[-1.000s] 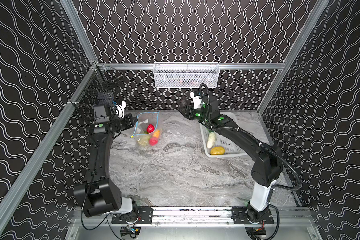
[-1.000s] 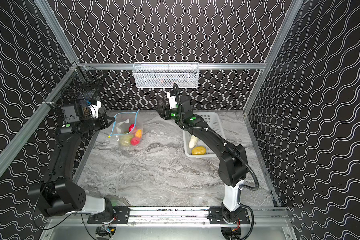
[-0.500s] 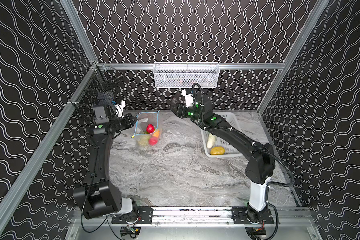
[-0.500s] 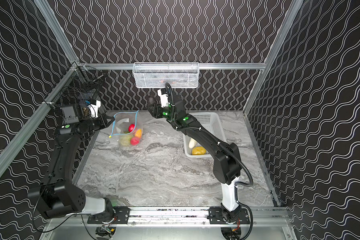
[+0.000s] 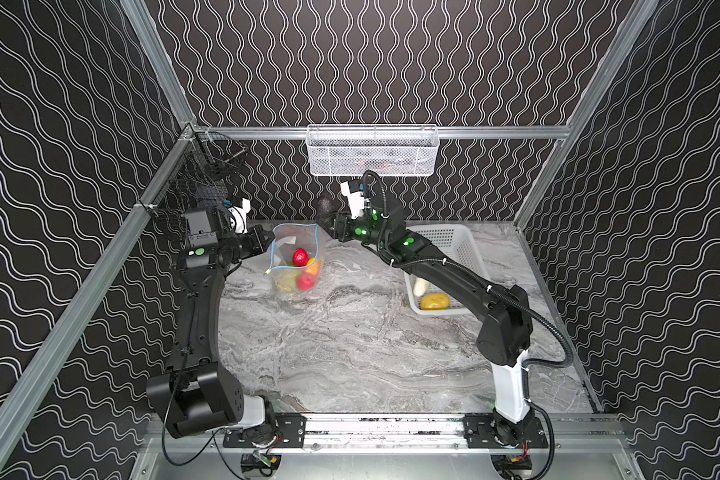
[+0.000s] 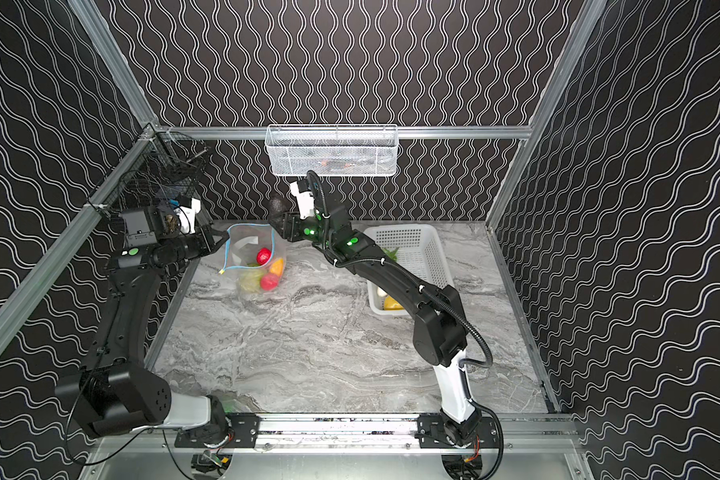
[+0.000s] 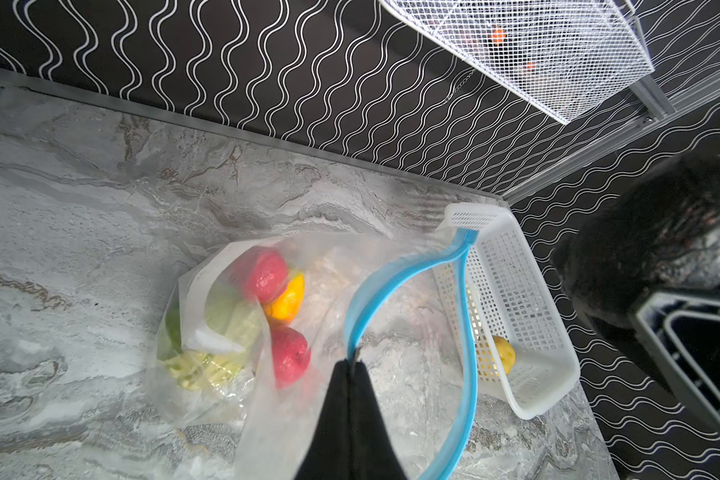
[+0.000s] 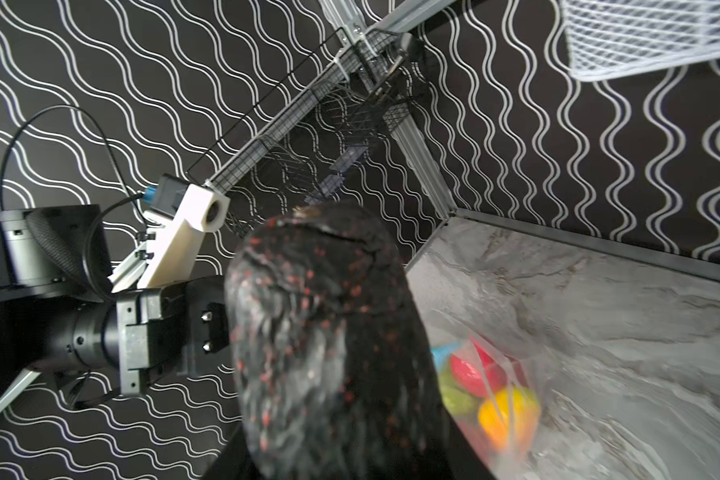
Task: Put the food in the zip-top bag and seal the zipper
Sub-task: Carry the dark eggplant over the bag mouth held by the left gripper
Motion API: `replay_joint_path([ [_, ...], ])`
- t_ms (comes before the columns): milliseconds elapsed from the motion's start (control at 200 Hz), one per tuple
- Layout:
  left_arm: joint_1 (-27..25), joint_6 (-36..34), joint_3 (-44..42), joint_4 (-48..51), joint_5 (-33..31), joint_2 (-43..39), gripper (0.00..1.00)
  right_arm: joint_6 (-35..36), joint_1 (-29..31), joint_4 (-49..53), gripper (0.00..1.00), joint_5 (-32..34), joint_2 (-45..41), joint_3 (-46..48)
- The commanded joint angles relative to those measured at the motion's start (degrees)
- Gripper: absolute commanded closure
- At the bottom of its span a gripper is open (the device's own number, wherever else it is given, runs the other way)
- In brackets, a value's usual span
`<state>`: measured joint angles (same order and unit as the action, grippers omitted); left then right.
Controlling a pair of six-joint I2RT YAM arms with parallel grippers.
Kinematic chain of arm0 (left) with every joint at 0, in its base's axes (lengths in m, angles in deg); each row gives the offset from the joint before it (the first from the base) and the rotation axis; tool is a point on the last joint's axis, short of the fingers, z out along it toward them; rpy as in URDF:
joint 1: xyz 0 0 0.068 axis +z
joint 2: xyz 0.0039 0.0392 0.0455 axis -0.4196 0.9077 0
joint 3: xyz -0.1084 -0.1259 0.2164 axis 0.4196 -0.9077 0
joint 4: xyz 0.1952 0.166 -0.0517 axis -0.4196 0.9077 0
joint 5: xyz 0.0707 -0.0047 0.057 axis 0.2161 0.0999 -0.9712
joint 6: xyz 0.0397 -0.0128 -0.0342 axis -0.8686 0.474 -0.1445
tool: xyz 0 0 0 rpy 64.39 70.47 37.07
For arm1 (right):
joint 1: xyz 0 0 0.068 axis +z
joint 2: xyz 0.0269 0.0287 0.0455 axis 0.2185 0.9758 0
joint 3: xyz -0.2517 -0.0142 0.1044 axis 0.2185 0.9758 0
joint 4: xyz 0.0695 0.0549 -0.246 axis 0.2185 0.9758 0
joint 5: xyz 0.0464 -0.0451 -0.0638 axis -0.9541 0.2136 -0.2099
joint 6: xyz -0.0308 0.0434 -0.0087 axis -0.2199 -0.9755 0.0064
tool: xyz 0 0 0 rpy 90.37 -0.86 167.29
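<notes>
My right gripper has the dark avocado above the bag's blue zipper rim, which is spread open. It should go on moving over the bag's opening before it lets go there.
The clear zip-top bag stands at the back left with its mouth open. My left gripper is shut on the blue zipper rim. The zipper's yellow slider tab hangs at the rim's near end. Two red fruits, an orange one and the green cabbage lie inside. My right gripper is shut on a dark avocado, just right of and above the bag's mouth.
A white perforated basket at the back right holds a yellow potato and a white radish. A white wire basket hangs on the back wall. A black wire rack sits in the left corner.
My right arm has carried the dark avocado leftward from above the white basket to the bag's mouth. The left gripper has kept hold of the rim.
</notes>
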<state>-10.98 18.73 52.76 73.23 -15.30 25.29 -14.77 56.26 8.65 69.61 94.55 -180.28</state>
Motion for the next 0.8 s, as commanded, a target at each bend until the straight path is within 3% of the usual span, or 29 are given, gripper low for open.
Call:
replay_joint_path([
  [0, 0.1, 0.6, 0.8, -0.6, 1.2, 0.2, 1.00, 1.9, 1.1, -1.1, 0.81, 0.4, 0.9, -2.8],
  [330, 0.1, 0.0, -0.2, -0.8, 0.1, -0.7, 1.00, 3.2, 3.5, -0.3, 0.80, -0.5, 7.8, -12.4],
  [796, 0.1, 0.6, 0.7, -1.0, 1.6, 0.7, 1.00, 5.0, 5.7, -2.7, 0.79, 0.6, 10.8, -12.5],
])
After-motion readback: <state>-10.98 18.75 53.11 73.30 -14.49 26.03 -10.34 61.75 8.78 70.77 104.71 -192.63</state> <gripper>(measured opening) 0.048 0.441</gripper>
